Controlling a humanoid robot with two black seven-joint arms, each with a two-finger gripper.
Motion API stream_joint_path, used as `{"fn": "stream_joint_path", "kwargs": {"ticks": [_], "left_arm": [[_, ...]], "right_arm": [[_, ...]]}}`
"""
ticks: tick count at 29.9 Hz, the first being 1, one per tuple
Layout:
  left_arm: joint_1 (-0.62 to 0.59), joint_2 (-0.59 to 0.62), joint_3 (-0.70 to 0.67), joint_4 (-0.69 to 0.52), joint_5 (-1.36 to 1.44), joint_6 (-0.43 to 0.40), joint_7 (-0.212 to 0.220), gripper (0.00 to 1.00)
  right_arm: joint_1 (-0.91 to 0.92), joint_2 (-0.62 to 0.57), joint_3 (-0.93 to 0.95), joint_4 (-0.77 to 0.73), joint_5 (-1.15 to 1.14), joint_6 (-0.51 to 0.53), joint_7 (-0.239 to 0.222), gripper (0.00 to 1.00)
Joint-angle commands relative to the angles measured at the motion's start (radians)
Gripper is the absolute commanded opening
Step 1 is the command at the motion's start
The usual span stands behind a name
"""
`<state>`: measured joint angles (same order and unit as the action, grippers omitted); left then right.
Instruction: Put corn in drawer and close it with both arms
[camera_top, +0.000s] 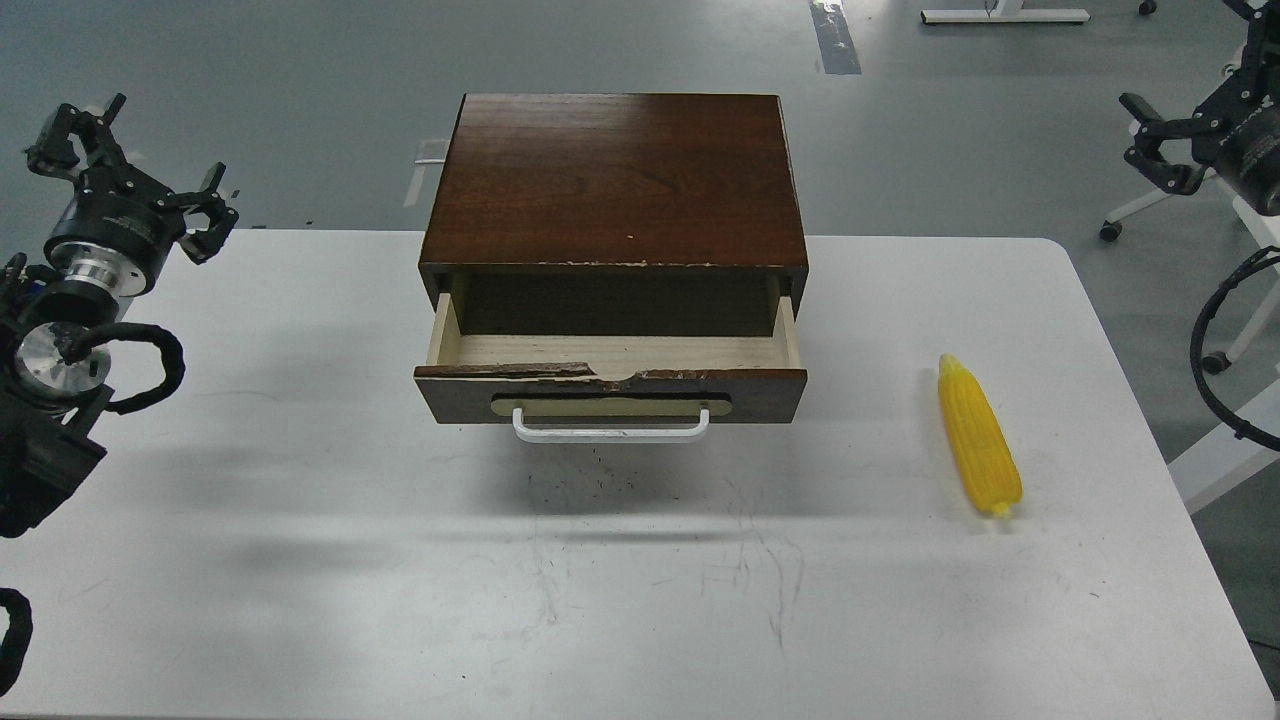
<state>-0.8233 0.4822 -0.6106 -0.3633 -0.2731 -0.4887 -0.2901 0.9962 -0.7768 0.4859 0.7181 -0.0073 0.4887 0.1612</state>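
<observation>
My gripper will lower the yellow corn (980, 437) in, and the yellow corn will then lie flat crosswise, because the drawer's pale inside (618, 350) is wider than the yellow corn is long.
The yellow corn (978, 438) lies on the white table (300, 560) to the right of the cabinet, pointed end away from me, stub end near. The dark-brown cabinet (615, 180) stands mid-table with its drawer (610, 372) pulled open; the pale inside holds nothing I can see. The white bar handle (611, 428) faces me. My left gripper (130, 175) is raised at the far left, fingers spread, holding nothing. My right gripper (1165, 140) is raised at the far right edge, off the table, fingers spread and holding nothing. Both are far from the corn and drawer.
The table's right edge runs close past the corn. Black cables (1215, 350) loop at the right. Grey floor with chair legs and casters (1110, 230) lies beyond the table.
</observation>
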Motion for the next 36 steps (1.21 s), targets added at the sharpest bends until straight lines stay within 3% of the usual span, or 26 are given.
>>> {"fn": "stream_joint_path", "kwargs": {"ticks": [1,3,5,7,14,19,26,36], "left_arm": [[0.007,-0.005,-0.001,-0.034,-0.002,0.000,-0.001,0.98],[0.007,-0.005,-0.003,-0.080,-0.002,0.000,-0.003,0.98],[0.010,0.010,-0.008,-0.159,-0.003,0.000,-0.003,0.98],[0.013,0.022,-0.009,-0.199,-0.003,0.000,-0.001,0.98],[0.062,0.065,-0.009,-0.220,-0.003,0.000,0.002,0.98],[0.093,0.078,-0.012,-0.220,-0.012,0.000,0.000,0.98],[0.104,0.084,-0.038,-0.218,-0.015,0.000,-0.008,0.98],[0.101,0.099,-0.043,-0.218,-0.015,0.000,-0.009,0.98]], "right_arm": [[0.055,-0.061,-0.046,0.118,-0.192,0.000,-0.006,1.00],[0.088,-0.088,-0.073,0.185,-0.296,0.000,-0.022,1.00],[0.130,-0.114,-0.139,0.254,-0.394,0.000,-0.084,1.00],[0.183,-0.116,-0.200,0.288,-0.445,0.000,-0.117,1.00],[0.436,-0.091,-0.536,0.314,-0.514,0.000,-0.137,1.00],[0.585,0.017,-0.808,0.330,-0.640,0.000,-0.169,1.00],[0.558,0.123,-0.974,0.281,-0.700,0.000,-0.178,1.00],[0.362,0.263,-0.997,0.143,-0.749,0.000,-0.155,0.98]]}}
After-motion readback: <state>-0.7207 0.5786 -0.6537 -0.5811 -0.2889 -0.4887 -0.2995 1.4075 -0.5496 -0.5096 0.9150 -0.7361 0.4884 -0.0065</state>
